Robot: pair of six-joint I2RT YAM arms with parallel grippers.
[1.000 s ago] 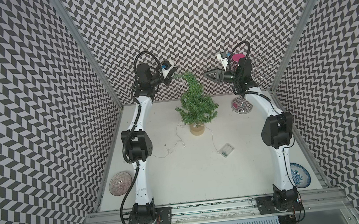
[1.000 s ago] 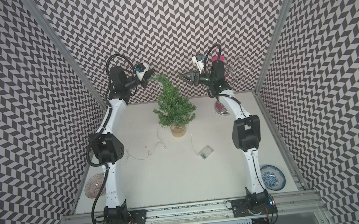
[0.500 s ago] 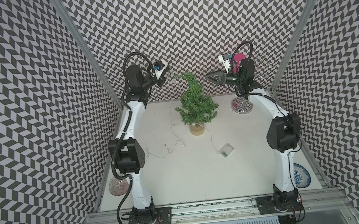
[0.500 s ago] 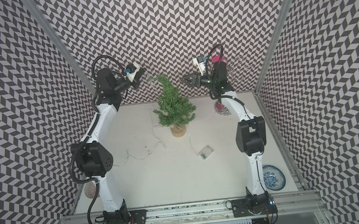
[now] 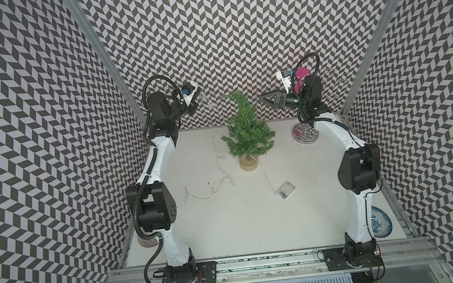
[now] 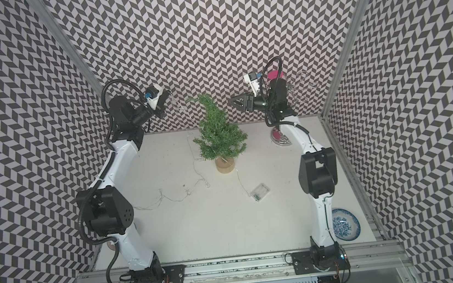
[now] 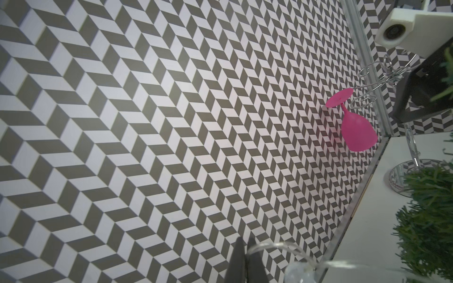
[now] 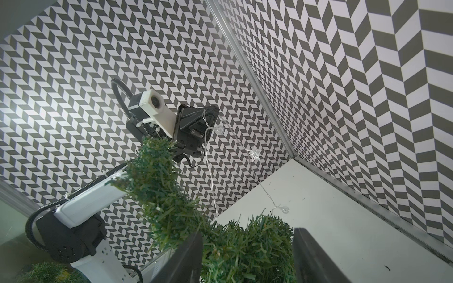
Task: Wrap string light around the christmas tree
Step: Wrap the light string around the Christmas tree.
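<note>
Next, my left gripper swings back behind the christmas tree [image 5: 241, 102] and hands the wire over there, as it holds the string light [image 5: 206, 98] far from my open right gripper.
The christmas tree [image 5: 247, 134] is small, green and bushy, with a curled tip and a tan base, and stands at the back middle of the table in both top views. My left gripper [image 5: 197, 100] hangs high to the left of the tip, shut on the string light [image 5: 216, 149]. In the left wrist view the thin wire [image 7: 277, 245] runs out from between the closed fingers [image 7: 239, 259]. The wire drops to the table, trails left, and runs off towards my left arm, away from the clear battery box [image 5: 285, 193], which lies to the front right of the tree's base. My right gripper [image 5: 264, 101] is open, level with the tip and just right of it, holding nothing. Foliage [image 8: 245, 245] shows beyond its fingers [image 8: 186, 254].
A chrome rack [image 5: 305, 135] with a pink glass [image 5: 302, 74] stands at the back right, behind my right arm. A blue and white plate [image 5: 381, 220] lies at the front right. A pinkish dish [image 5: 147, 242] sits under my left arm, which is near the left wall.
My left gripper has drawn back to the left, away from the tree's tip, keeping hold of the string light, and its elbow has swung outward. My right gripper has barely moved.
</note>
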